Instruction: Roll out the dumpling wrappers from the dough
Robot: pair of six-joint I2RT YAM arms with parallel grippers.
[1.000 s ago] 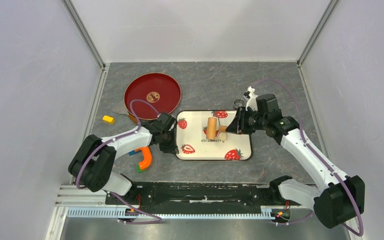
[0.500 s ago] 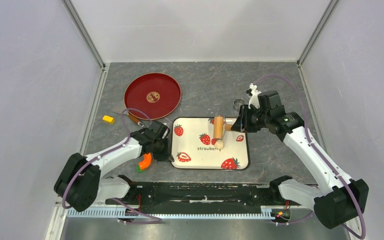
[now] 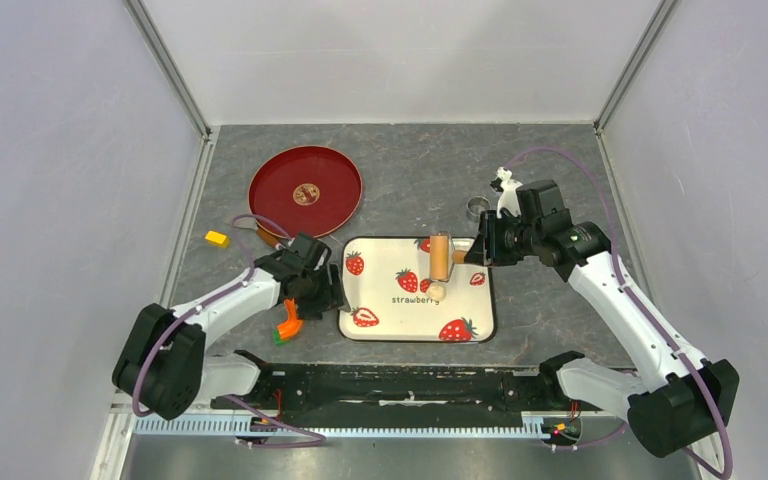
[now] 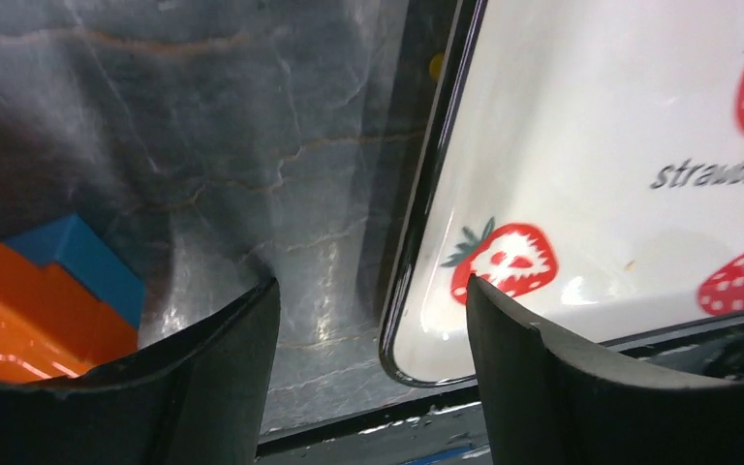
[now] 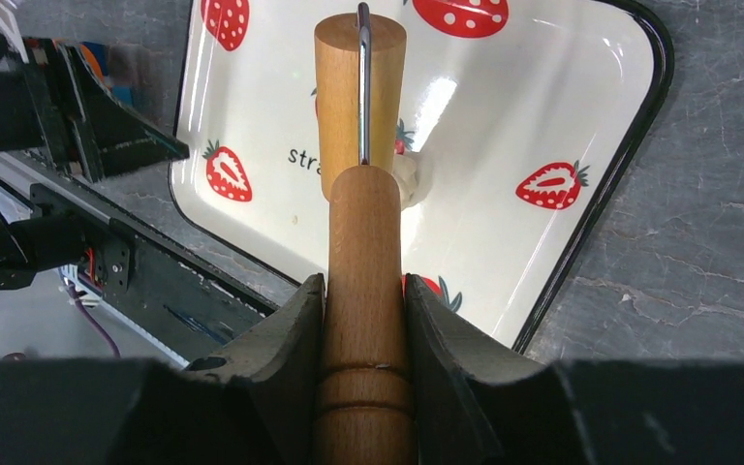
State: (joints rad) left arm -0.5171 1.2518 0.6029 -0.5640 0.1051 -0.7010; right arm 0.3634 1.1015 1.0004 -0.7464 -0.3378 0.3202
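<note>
The tray's black rim (image 4: 413, 232) is loose between my left gripper's open fingers, so next I grip the tray's rim (image 4: 390, 329) tightly and hold the tray steady before I roll the dough.
The dough (image 3: 436, 292) is a small cream ball on the strawberry tray (image 3: 400, 318), just in front of the wooden roller (image 3: 441, 257). My right gripper (image 3: 475, 250) is shut on the roller's handle (image 5: 365, 252); the drum (image 5: 358, 97) stands over the tray (image 5: 542, 97) with the dough (image 5: 407, 179) peeking out at its front. My left gripper (image 3: 332, 292) is open at the tray's left edge. In the left wrist view the tray's black rim (image 4: 426, 242) runs between the spread fingers of that gripper (image 4: 373, 320), untouched. No dumpling wrappers are in view.
A red plate (image 3: 305, 190) lies at the back left, with a small yellow block (image 3: 217, 238) to its left. A metal ring (image 3: 477, 208) sits behind the right gripper. An orange, blue and green tool (image 3: 287, 322) lies beside the left gripper, also the orange and blue tool (image 4: 39, 291).
The left gripper pulled the tray toward the near left, then opened and let go of its rim. The right gripper carried the roller a little to the right.
</note>
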